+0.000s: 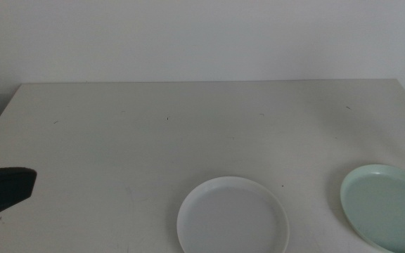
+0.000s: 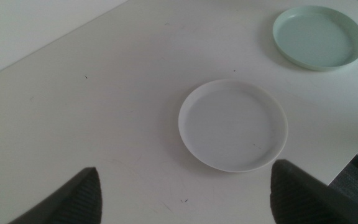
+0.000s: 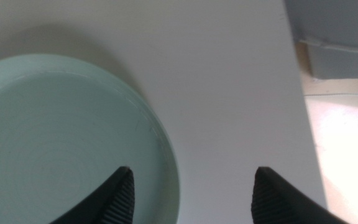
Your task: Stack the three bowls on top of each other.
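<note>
The green bowl [image 1: 389, 210] should fit inside the white bowl and hide it when I lower the green bowl, because the white bowl's round rim [image 1: 231, 180] looks just as wide.
Two bowls show. The white bowl [image 1: 232, 216] lies flat near the table's front edge, in the middle. The pale mint green bowl [image 1: 389, 207] lies at the front right, apart from the white one. My left gripper [image 2: 185, 199] hovers open above the table, with the white bowl [image 2: 233, 124] ahead of its jaws and the green bowl [image 2: 319, 36] farther off. In the middle view it shows as a dark shape [image 1: 9, 190] at the left edge. My right gripper [image 3: 194, 196] is open just above the green bowl [image 3: 61, 137], its jaws on either side of the rim, holding nothing.
The white table [image 1: 188, 126] runs back to a pale wall. Its side edge [image 3: 297, 124] lies close beside the green bowl, with floor beyond. Past the white bowl, the table's front edge [image 2: 353, 155] drops off to dark floor.
</note>
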Tool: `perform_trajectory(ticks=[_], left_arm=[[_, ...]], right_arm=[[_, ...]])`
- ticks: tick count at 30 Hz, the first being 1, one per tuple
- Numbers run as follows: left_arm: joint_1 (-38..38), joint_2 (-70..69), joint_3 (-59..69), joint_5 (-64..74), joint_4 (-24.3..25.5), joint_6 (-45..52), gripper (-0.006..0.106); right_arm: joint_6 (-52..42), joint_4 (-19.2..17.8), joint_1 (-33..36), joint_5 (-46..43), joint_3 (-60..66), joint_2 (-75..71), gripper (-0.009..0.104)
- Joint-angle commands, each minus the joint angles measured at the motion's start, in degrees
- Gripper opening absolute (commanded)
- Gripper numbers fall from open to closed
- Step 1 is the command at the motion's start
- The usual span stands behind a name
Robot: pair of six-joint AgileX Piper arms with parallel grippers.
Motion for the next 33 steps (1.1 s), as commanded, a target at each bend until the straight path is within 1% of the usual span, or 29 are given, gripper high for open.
perform_trajectory(ticks=[1,7,18,22,25,29,30,33], left_arm=[[-0.3,0.2,-1.7,-3.5,-0.5,-0.4,0.093],[-0.3,0.2,-1.7,-3.5,-0.5,-0.4,0.093],[-0.3,0.2,-1.7,-3.5,-0.5,-0.4,0.093],[-0.3,0.2,-1.7,-3.5,-0.5,-0.4,0.093],[-0.3,0.2,-1.7,-3.5,-0.5,-0.4,0.093],[-0.3,0.2,-1.7,-3.5,-0.5,-0.4,0.093],[-0.3,0.2,-1.7,-3.5,-0.5,-0.4,0.093],[-0.3,0.2,-1.7,-3.5,-0.5,-0.3,0.093]], right_arm=[[-2.7,1.9,-0.4,-1.9,-1.3,0.6,0.048],[-3.1,2.4,-0.4,-3.4,-1.2,5.0,0.047],[-3.1,2.4,2.4,-4.9,-1.2,11.4,0.037],[-3.1,1.8,3.3,-4.9,-1.1,13.0,0.034],[-3.0,1.3,3.6,-4.8,-1.1,13.6,0.026],[-2.7,1.1,3.6,-4.6,-1.1,13.6,0.001],[-2.1,1.1,3.6,-4.3,-1.1,13.6,-0.001],[-2.0,1.2,3.7,-3.1,-1.1,12.6,-0.001]])
